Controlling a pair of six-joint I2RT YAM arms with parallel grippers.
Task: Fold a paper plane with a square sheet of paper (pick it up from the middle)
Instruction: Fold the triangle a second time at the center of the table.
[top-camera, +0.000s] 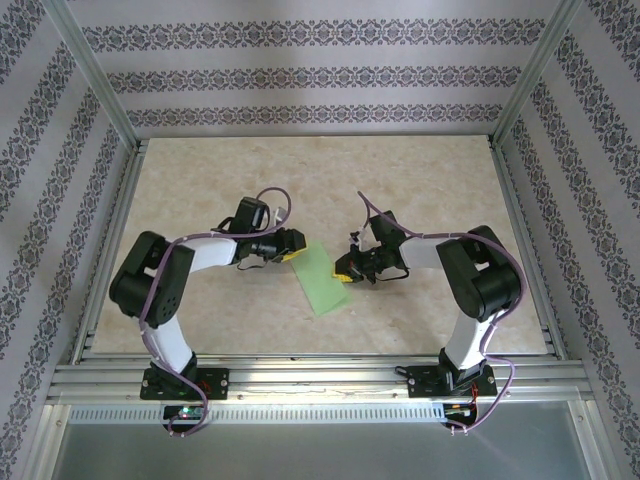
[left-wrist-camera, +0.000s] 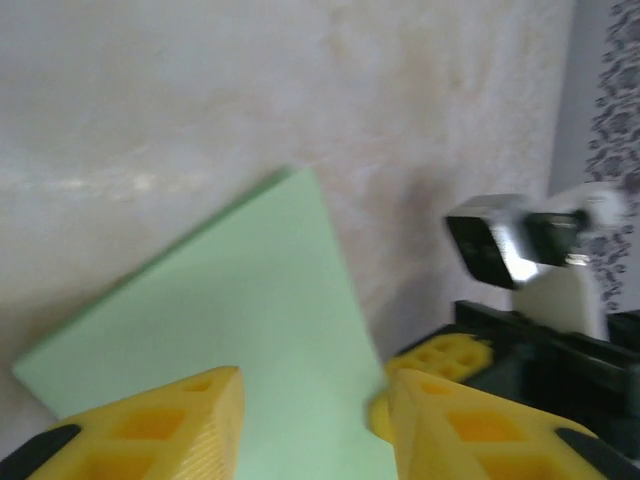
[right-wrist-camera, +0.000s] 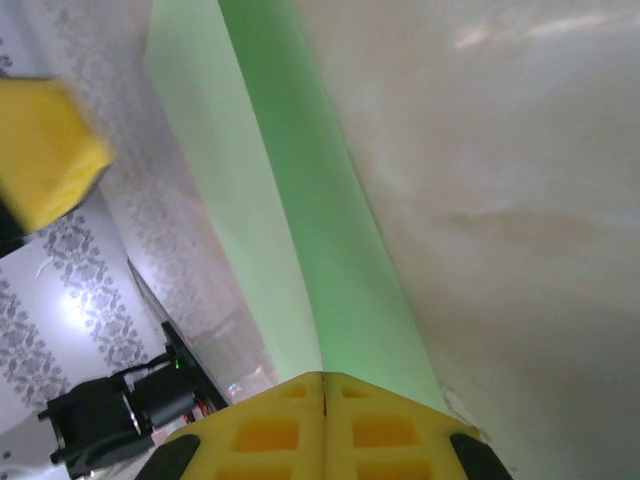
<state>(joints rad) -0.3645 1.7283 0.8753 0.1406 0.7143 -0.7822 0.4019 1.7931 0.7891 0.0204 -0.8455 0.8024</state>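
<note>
The paper strip (top-camera: 317, 279) is at a slant and its near end is free, so next my right gripper turns the paper strip straight while my left gripper moves to that near end (top-camera: 328, 303).
The square sheet of paper (top-camera: 322, 281) is pale green and lies doubled over as a narrow strip on the table between my two arms. In the left wrist view the sheet of paper (left-wrist-camera: 230, 300) spreads flat under my left gripper (left-wrist-camera: 312, 400), which is open with a yellow finger on either side above it. My left gripper (top-camera: 292, 248) sits at the strip's far left corner. My right gripper (top-camera: 345, 272) is at the strip's right edge. In the right wrist view my right gripper (right-wrist-camera: 323, 378) is shut, and the raised edge of the paper (right-wrist-camera: 300, 200) runs straight into its closed jaws.
The beige table (top-camera: 420, 190) is bounded by an aluminium frame (top-camera: 320, 372) and patterned walls. The right arm's yellow finger (left-wrist-camera: 440, 358) and wrist camera (left-wrist-camera: 500, 245) are close to my left gripper. A left finger (right-wrist-camera: 45, 150) shows blurred at upper left in the right wrist view.
</note>
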